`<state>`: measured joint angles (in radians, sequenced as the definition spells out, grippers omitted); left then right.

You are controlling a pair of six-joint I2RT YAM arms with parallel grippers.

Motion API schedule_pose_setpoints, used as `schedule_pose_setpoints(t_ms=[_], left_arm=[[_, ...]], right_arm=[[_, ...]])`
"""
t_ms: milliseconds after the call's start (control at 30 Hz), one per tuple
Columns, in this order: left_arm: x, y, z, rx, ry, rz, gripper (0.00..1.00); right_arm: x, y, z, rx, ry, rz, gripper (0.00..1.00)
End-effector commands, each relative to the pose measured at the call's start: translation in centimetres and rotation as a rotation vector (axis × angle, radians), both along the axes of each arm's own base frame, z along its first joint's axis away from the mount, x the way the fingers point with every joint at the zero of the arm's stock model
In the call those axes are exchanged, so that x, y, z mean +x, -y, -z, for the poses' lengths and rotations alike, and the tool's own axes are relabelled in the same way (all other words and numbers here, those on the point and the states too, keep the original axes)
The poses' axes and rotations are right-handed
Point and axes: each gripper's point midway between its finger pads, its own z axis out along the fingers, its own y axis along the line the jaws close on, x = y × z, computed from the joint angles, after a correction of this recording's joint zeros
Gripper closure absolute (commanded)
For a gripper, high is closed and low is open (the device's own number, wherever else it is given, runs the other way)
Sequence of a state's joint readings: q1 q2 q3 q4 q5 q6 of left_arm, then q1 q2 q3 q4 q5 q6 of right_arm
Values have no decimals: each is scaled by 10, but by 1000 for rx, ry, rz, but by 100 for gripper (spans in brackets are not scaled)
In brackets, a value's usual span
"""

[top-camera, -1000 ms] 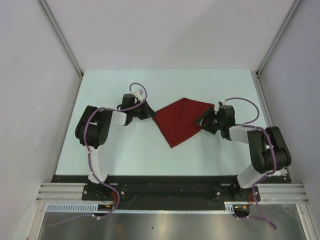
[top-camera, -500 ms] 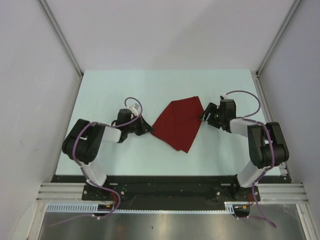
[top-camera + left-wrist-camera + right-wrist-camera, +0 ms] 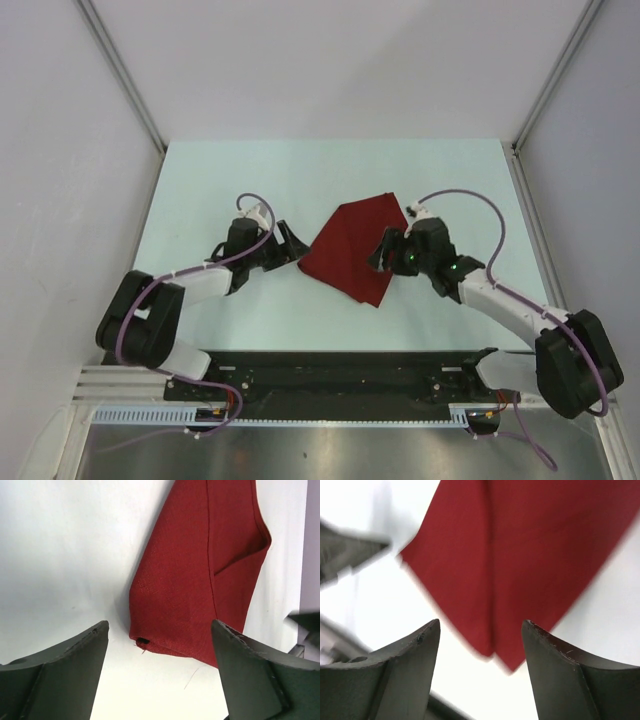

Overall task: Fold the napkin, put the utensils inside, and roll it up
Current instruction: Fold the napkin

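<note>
Next, I pinch the crease's near end (image 3: pixel 361 299) with my right gripper and make the napkin's near edge (image 3: pixel 367 303) straight before rolling, because that edge is stepped where the crease ends.
The dark red napkin (image 3: pixel 348 250) lies folded and flat near the middle of the pale table, with a crease running along it (image 3: pixel 200 565) (image 3: pixel 530 545). My left gripper (image 3: pixel 296 250) (image 3: pixel 159 627) is open just off the napkin's left corner, low over the table, with nothing between its fingers. My right gripper (image 3: pixel 383 252) (image 3: pixel 480 622) is open too, hovering above the napkin's right pointed end without touching it. The utensils are out of view in every frame.
The pale table (image 3: pixel 250 170) is bounded by grey walls on three sides and a black rail (image 3: pixel 340 365) at the near edge. The other arm's finger shows at the edge of each wrist view (image 3: pixel 305 622) (image 3: pixel 350 550).
My left gripper has opened and let go of the napkin's left corner. My right arm has swung inward over the napkin's right end. The napkin turned counterclockwise and kept about the same folded shape.
</note>
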<state>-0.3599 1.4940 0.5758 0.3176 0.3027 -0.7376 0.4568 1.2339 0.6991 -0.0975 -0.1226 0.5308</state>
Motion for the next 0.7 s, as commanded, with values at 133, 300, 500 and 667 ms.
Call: schedule_pose_setpoints(t_ms=[133,300,500,667], left_arm=[[2,-17,-31,54,85,-33,9],[1,-23,-50,48,123,-39,8],[0,-30,-58,40,137,-47,7],[1,-32,-62,37,141,-45,7]], right_arm=[[-64,-80,24,256,-226,-101,32],[-78,-91,41,261,-300,-91,34],[-83,-89,57,251,-331,-63,37],[-85,-87,59,238,-344,-50,37]])
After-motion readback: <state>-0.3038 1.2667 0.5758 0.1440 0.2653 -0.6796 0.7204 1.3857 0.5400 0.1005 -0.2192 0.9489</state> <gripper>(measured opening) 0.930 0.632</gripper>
